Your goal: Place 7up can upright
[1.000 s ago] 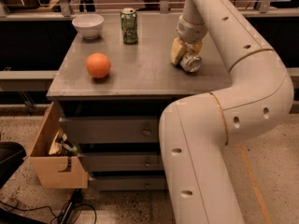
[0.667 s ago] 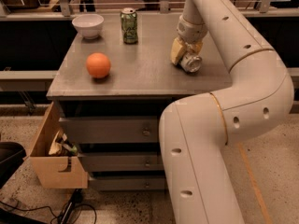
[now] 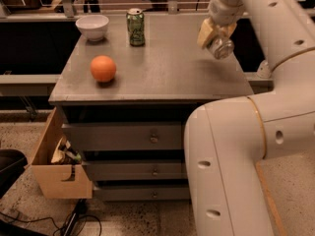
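Observation:
The 7up can [image 3: 221, 46] hangs tilted above the cabinet top, so next my gripper swings the can past the cabinet top's side edge [image 3: 239, 66], turns it upright, then lowers it.
The 7up can [image 3: 220, 47] is silvery with a shiny metal end that faces the camera. It is held tilted above the right part of the grey cabinet top [image 3: 162, 68]. My gripper [image 3: 212, 37] is shut on the can, with pale yellowish fingers [image 3: 205, 32] around its body. The can is lifted off the surface, and its shadow falls on the top beneath it. Most of the can's body is hidden by the fingers.
A dark green can [image 3: 135, 27] stands upright at the back middle. A white bowl [image 3: 92, 26] sits at the back left. An orange [image 3: 103, 68] lies front left. My large white arm [image 3: 256, 132] fills the right side. An open brown box stands on the floor at lower left.
The gripper has risen with the 7up can, which was at the cabinet top before and now hangs above it. The other objects have not moved.

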